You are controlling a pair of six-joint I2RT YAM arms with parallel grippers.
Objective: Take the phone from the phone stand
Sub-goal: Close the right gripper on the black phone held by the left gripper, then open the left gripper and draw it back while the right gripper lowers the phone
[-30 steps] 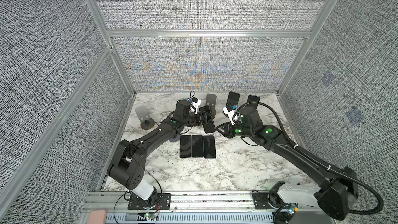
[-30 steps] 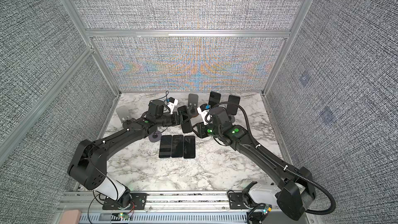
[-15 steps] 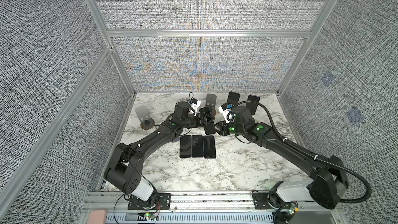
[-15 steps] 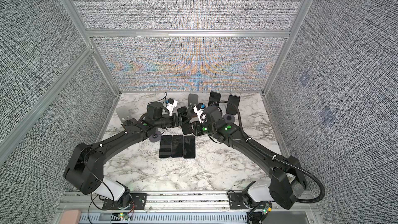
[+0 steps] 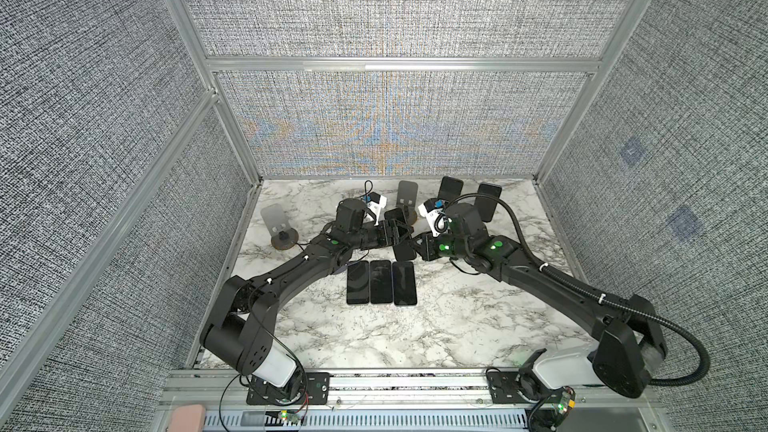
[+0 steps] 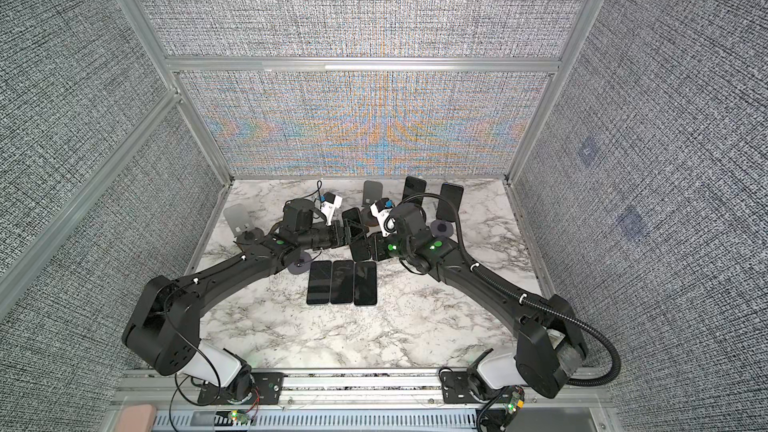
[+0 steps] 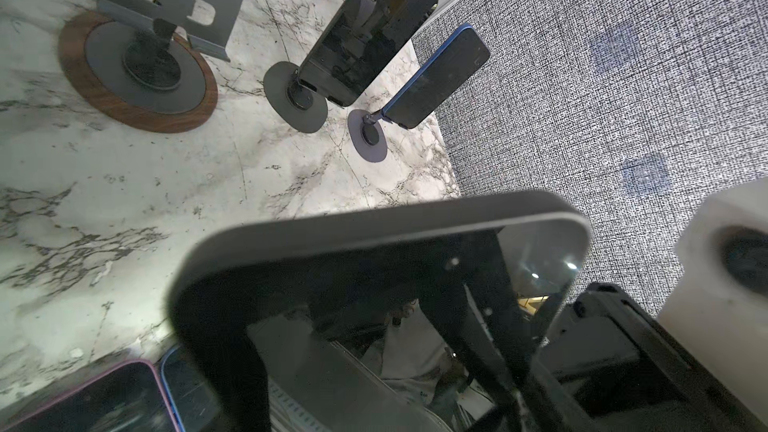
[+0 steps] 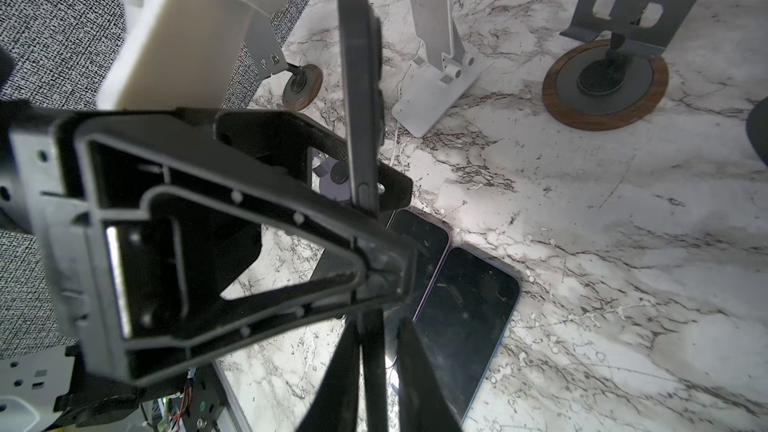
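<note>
The phone row's loose end is on my right gripper's side. My left gripper should pass the phone [image 5: 404, 250] over so that my right gripper can put it down there.
A black phone [image 5: 394, 215] hangs upright in the air at mid-table, off every stand, in both top views [image 6: 351, 216]. My left gripper [image 5: 394, 235] is shut across its width. In the left wrist view the phone's screen [image 7: 374, 284] fills the lower middle. The right wrist view shows the phone edge-on [image 8: 359, 97], with a left finger [image 8: 232, 243] in front of it. My right gripper [image 8: 377, 326] straddles the phone's lower end, one finger against it and a sliver of light beside the other. A grey-violet phone stand [image 8: 330, 176] stands empty just behind.
Three phones [image 5: 381, 288] lie flat in a row in front of the grippers. Two more phones [image 5: 451, 191] [image 5: 488, 201] sit on stands at the back right. Empty stands are at the back left [image 5: 274, 218], back middle [image 5: 406, 195] and, in white [image 8: 436, 56], near the left arm.
My right gripper has come in leftward to the phone's lower end and its jaws have narrowed around it. The left gripper has kept its hold and hardly moved.
</note>
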